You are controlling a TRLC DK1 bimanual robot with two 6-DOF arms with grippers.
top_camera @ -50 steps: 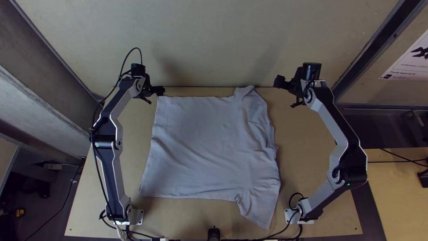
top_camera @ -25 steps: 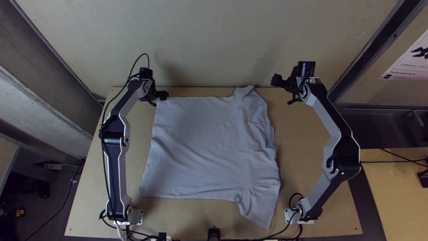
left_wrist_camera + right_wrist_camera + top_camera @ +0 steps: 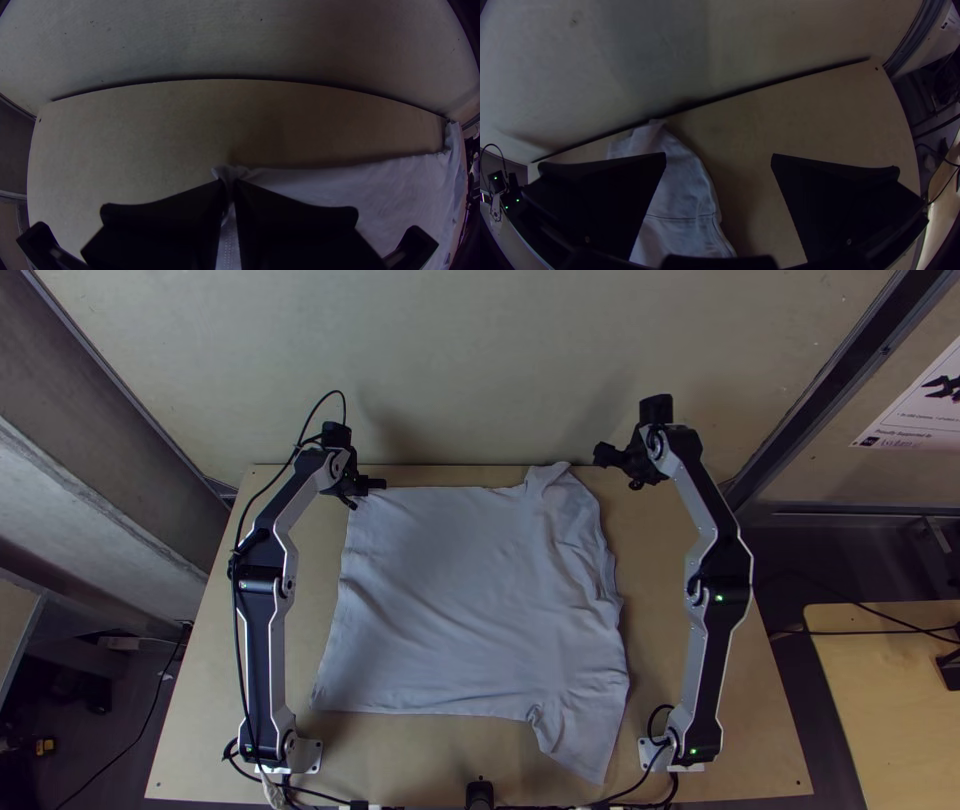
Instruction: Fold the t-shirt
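Observation:
I expect the t-shirt's far sleeve (image 3: 549, 478) to come out in line with the t-shirt's far edge (image 3: 455, 488) when I pull it, because the sleeve lies bunched beside that edge.
A pale t-shirt (image 3: 470, 600) lies spread on the table, its right side rumpled, one sleeve pointing at the near edge. At its far left corner stands my left gripper (image 3: 374, 485); in the left wrist view the left gripper (image 3: 230, 186) is shut on that corner of the t-shirt (image 3: 400, 185), with a bit of cloth bunched between the tips. My right gripper (image 3: 606, 455) hangs near the far right, beside the rumpled far sleeve. In the right wrist view the right gripper (image 3: 719, 160) is wide open with nothing gripped, above the sleeve part of the t-shirt (image 3: 680, 195).
The light wooden table (image 3: 660, 570) meets a pale wall (image 3: 480, 360) along its far edge. Bare wood lies between the t-shirt and the right arm. A small black object (image 3: 480, 792) stands at the near edge, with cables running beside it.
The right arm has swung left, bringing its gripper closer to the far sleeve. My left gripper has shifted slightly right, over the shirt's corner. The t-shirt lies nearly the same.

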